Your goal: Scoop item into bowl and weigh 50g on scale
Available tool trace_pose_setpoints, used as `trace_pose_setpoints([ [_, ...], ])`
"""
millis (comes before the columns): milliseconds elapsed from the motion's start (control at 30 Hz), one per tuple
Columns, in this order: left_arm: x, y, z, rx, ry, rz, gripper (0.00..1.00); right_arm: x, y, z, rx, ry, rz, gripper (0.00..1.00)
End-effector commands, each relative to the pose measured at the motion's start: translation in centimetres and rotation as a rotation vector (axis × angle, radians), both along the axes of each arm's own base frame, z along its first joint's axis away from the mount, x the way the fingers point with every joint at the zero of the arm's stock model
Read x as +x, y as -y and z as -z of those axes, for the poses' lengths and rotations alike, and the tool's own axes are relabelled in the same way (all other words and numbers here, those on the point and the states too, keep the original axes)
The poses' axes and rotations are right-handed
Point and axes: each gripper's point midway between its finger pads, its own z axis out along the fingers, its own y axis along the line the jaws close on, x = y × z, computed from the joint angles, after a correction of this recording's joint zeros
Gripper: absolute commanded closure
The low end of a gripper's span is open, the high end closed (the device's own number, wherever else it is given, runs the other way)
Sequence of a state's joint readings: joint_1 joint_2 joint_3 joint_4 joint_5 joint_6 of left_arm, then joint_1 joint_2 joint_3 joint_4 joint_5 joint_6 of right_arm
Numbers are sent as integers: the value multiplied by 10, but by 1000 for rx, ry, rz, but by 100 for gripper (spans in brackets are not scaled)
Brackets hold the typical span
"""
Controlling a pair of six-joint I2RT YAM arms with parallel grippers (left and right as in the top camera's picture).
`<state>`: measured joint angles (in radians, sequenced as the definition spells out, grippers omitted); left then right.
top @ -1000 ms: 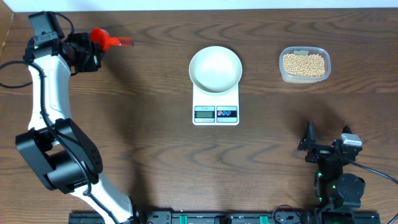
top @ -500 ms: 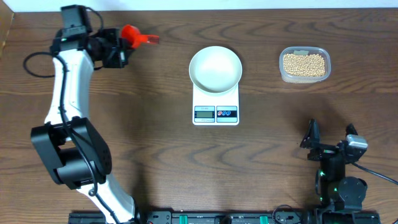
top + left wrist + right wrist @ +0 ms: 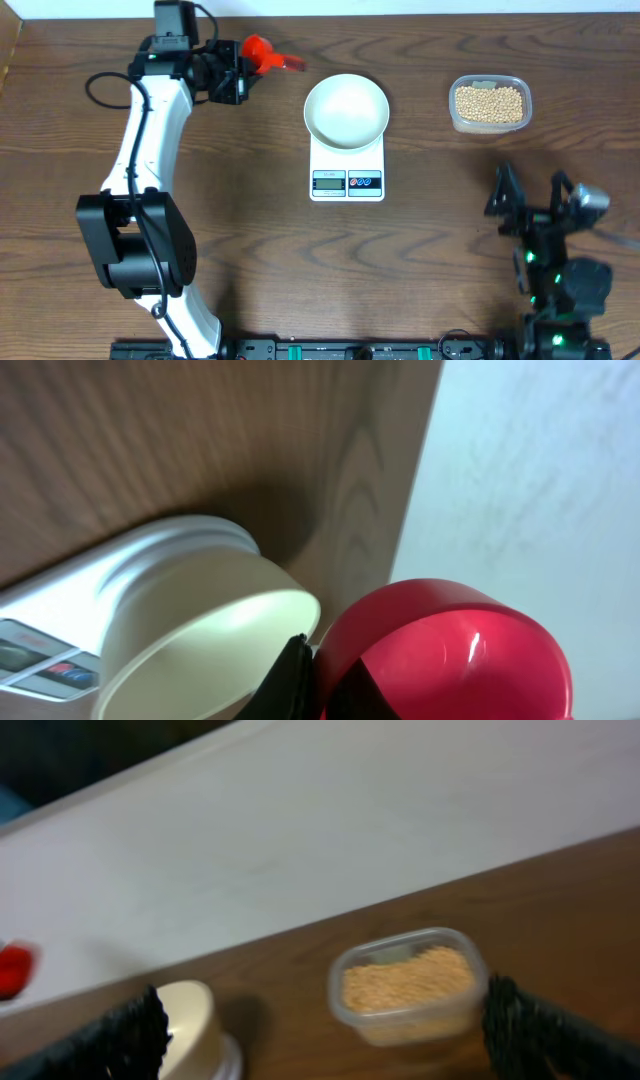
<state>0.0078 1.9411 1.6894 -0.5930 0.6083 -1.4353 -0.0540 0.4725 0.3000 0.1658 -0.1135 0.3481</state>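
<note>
I should keep moving my right gripper toward the scoop's handle and close it there, because my left gripper is holding the red scoop (image 3: 258,51) by its cup, and its handle (image 3: 292,62) is free.
My left gripper (image 3: 243,68) is shut on a red scoop (image 3: 264,52), holding it above the table's far edge just left of the white bowl (image 3: 346,108). The bowl is empty and sits on the white scale (image 3: 347,181). In the left wrist view the scoop's empty cup (image 3: 450,650) hangs next to the bowl's rim (image 3: 200,650). The tan beans (image 3: 489,103) fill a clear tub (image 3: 522,118) at the far right. My right gripper (image 3: 538,196) stands open near the front right, facing the tub (image 3: 410,985), well short of it.
A pale wall (image 3: 300,840) runs along the table's far edge, right behind the scoop and tub. Dark wood table (image 3: 240,200) lies bare between the scale and both arm bases. A black rail (image 3: 350,350) lines the front edge.
My left arm has swung to the right along the far edge, carrying the red scoop close to the bowl. My right gripper has lifted and shifted slightly, still open.
</note>
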Motion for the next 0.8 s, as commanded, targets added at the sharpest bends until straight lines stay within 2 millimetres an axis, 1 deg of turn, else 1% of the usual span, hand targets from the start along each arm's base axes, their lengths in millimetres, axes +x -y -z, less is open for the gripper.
trace_pose_setpoints([
  [0,8,17,-23,-26,73,17,93,25,-28,-38,-76,-9,-184,1],
  [100,14,30,-35,-15,132,22,93,58,-41,-62,-69,-61,-301,1],
  [133,15,35,-38,5,145,16,93,75,-47,-71,-57,-89,-357,1],
  [200,15,43,-43,33,159,7,93,97,-54,-82,-41,-126,-437,1],
  [333,12,60,-50,55,149,-64,93,130,-71,-100,-53,-162,-595,1],
  [500,7,85,-53,39,116,-183,93,155,-83,-113,-19,-208,-717,1],
  [600,4,110,-58,23,133,-185,93,159,-91,-121,-17,-175,-790,1],
  [667,0,124,-58,39,147,-174,93,162,-90,-120,-20,-175,-781,1],
  [767,-10,136,-53,78,138,-168,93,166,-85,-113,-14,-207,-739,1],
])
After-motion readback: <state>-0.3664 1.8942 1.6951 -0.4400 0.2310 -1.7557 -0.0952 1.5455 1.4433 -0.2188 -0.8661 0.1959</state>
